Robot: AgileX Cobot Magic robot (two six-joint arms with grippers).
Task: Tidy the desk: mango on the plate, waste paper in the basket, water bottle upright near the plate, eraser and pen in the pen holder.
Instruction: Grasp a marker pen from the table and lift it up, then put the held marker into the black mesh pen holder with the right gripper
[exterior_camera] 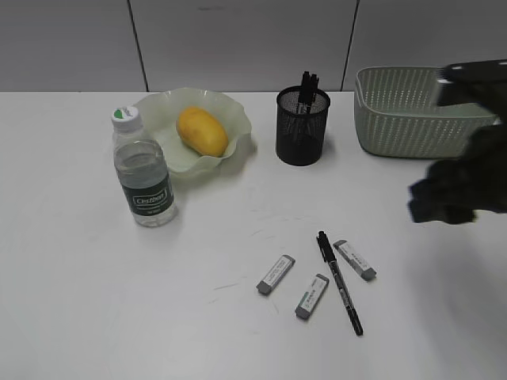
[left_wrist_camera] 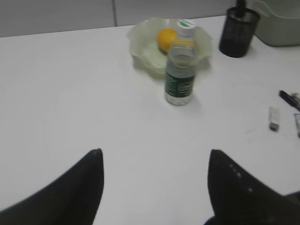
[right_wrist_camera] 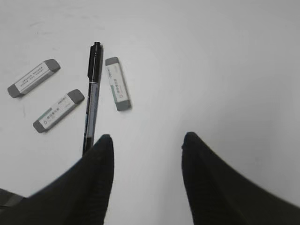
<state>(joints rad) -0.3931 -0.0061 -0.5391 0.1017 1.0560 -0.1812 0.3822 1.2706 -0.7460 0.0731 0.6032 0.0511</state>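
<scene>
The black pen [exterior_camera: 340, 283] will stand with its end sticking out when I lower it in, because dark pens [exterior_camera: 308, 87] stick up above the pen holder's rim.
The mango [exterior_camera: 202, 131] lies on the pale green plate [exterior_camera: 238, 119]. Just left of the plate the water bottle [exterior_camera: 145, 178] stands upright. A black pen [exterior_camera: 341, 283] and three grey-ended erasers [exterior_camera: 276, 274] [exterior_camera: 312, 296] [exterior_camera: 355, 260] lie loose on the desk [exterior_camera: 95, 301]. The black mesh pen holder [exterior_camera: 302, 131] has dark pens in it. No waste paper shows in any view. My right gripper [right_wrist_camera: 147, 137] hangs open over bare desk, right of the pen [right_wrist_camera: 91, 98]. My left gripper [left_wrist_camera: 155, 152] is open and empty, well short of the bottle [left_wrist_camera: 180, 77].
The sage-green basket [exterior_camera: 396, 119] stands at the back right, its inside partly in view. My right arm [exterior_camera: 463, 182] is a blurred dark mass in front of it. A grey wall runs behind the desk.
</scene>
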